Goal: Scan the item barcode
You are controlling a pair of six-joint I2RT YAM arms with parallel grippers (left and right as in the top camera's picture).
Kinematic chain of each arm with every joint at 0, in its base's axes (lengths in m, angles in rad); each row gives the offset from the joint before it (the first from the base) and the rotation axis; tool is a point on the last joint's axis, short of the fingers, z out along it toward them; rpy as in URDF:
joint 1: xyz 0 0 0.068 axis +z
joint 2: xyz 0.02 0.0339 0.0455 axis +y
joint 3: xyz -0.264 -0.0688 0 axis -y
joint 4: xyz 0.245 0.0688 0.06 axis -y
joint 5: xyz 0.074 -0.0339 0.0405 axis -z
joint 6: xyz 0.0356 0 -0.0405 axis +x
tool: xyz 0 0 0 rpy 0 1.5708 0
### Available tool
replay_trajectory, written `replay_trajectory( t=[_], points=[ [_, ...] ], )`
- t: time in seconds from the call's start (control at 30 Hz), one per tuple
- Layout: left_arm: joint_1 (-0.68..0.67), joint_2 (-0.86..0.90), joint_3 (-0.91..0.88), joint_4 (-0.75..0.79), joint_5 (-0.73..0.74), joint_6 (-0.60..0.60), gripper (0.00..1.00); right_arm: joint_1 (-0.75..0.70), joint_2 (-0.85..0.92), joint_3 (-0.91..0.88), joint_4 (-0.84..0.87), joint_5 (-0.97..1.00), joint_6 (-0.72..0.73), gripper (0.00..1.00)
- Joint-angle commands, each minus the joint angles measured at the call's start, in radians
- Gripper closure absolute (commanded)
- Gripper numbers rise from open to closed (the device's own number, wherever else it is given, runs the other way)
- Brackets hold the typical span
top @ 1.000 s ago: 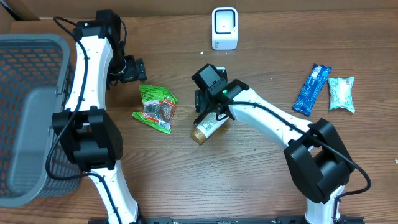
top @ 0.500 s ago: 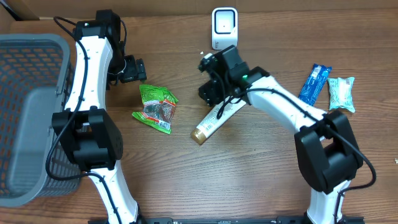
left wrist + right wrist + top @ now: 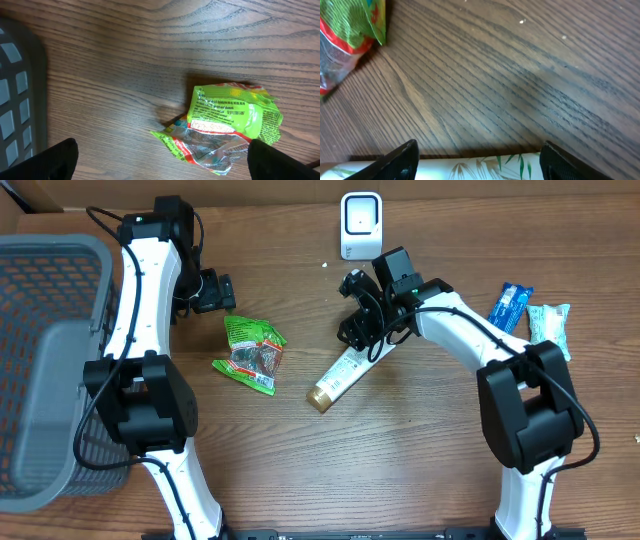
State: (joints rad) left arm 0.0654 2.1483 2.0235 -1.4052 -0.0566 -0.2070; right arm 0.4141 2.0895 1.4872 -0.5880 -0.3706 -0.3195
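The tube (image 3: 477, 169) lies lengthwise across my right gripper's fingers, so next my right gripper turns and pinches the tube across its body (image 3: 335, 383) around the middle.
A white tube with bamboo print and a gold cap (image 3: 338, 376) lies slanted on the table. Its flat end reaches under my right gripper (image 3: 364, 342). In the right wrist view the tube (image 3: 485, 169) runs across the bottom edge beneath my right gripper (image 3: 479, 161). The jaws stand wide apart over it, open and not pressing on it. The white barcode scanner (image 3: 361, 225) stands at the back, just beyond that arm. My left gripper (image 3: 216, 291) hangs open above the wood, next to a green snack bag (image 3: 231, 125).
A grey mesh basket (image 3: 48, 360) fills the left side; its rim (image 3: 20, 95) shows in the left wrist view. The green snack bag (image 3: 252, 353) lies left of the tube. A blue packet (image 3: 503, 323) and a pale green packet (image 3: 549, 330) lie at the right.
My right arm has swung back and to the right, turning its gripper and uncovering more of the tube. The cap end stayed put. The left arm is still.
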Motion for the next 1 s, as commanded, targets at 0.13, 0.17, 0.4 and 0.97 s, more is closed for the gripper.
replay_trajectory(
  t=[0.13, 0.17, 0.4, 0.97],
  points=[
    [-0.01, -0.024, 0.0, 0.0, 0.004, -0.01, 0.0, -0.004, 0.067, 0.016, -0.02, -0.014, -0.051, 0.31],
    [-0.01, -0.024, 0.0, 0.0, 0.004, -0.01, 0.0, -0.004, 0.067, 0.016, -0.025, -0.004, -0.042, 0.31],
    [-0.01, -0.024, 0.0, 0.001, 0.004, -0.01, 0.0, -0.006, 0.067, 0.041, -0.269, 0.134, 0.221, 0.31],
    [-0.01, -0.024, 0.0, 0.0, 0.004, -0.01, 0.01, -0.005, 0.065, 0.116, -0.689, -0.157, -0.061, 0.25]
  ],
)
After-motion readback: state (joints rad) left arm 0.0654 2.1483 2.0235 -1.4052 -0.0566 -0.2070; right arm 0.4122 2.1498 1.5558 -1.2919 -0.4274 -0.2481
